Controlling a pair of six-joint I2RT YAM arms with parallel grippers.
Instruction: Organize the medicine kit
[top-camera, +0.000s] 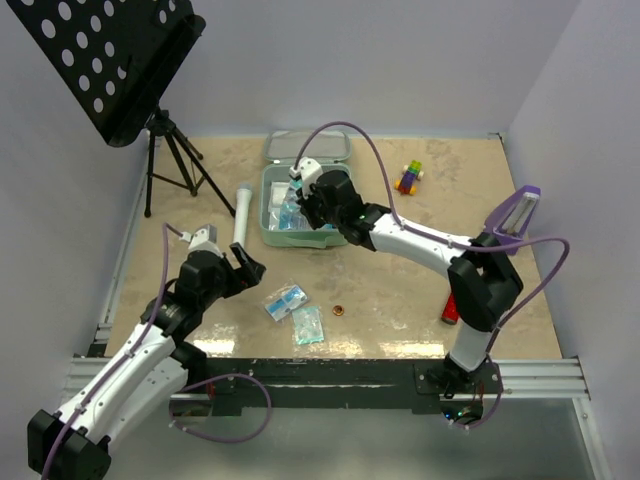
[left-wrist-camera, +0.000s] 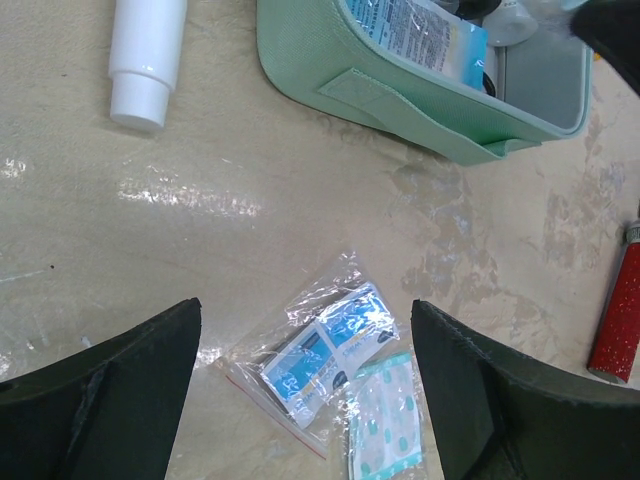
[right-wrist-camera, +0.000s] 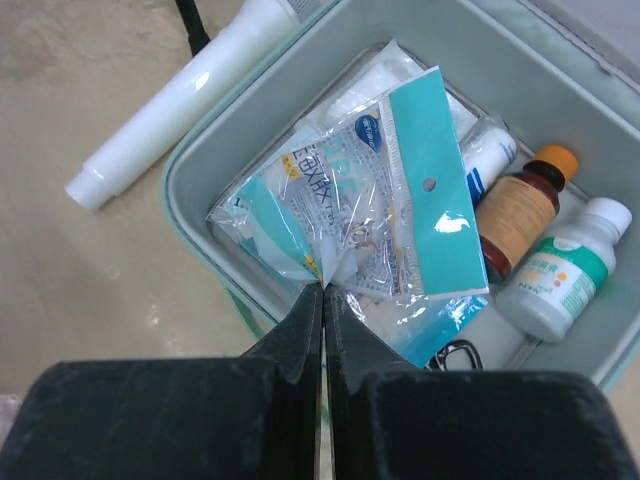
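Observation:
The clear packet (right-wrist-camera: 385, 190) is hanging over the kit's packets beside the bottles. My right gripper should keep going down toward the kit's far corner (top-camera: 281, 187) until the clear packet is inside.
The medicine kit (top-camera: 268, 222) is a mint-green case lying open at mid-table, its lid (top-camera: 307, 147) folded back. Over its tray my right gripper (top-camera: 300, 205) is shut, pinching the crumpled corner of a clear plastic packet with a teal header (right-wrist-camera: 385, 200) at its tips (right-wrist-camera: 324, 288). Inside the kit (right-wrist-camera: 190, 160) lie a brown bottle (right-wrist-camera: 515, 210) and a white bottle with a green label (right-wrist-camera: 560, 270). My left gripper (top-camera: 250, 268) hangs open (left-wrist-camera: 305, 310) above a zip bag of blue sachets (left-wrist-camera: 325, 350) and a dotted plaster packet (left-wrist-camera: 385, 430) on the table.
A white microphone (top-camera: 242, 210) lies left of the kit. A black music stand (top-camera: 110, 60) on a tripod (top-camera: 175, 165) fills the far left. Coloured blocks (top-camera: 409, 177), a purple wedge (top-camera: 515, 212) and a red glittery stick (top-camera: 451, 308) lie to the right, and a coin (top-camera: 338, 309) lies in front of the kit.

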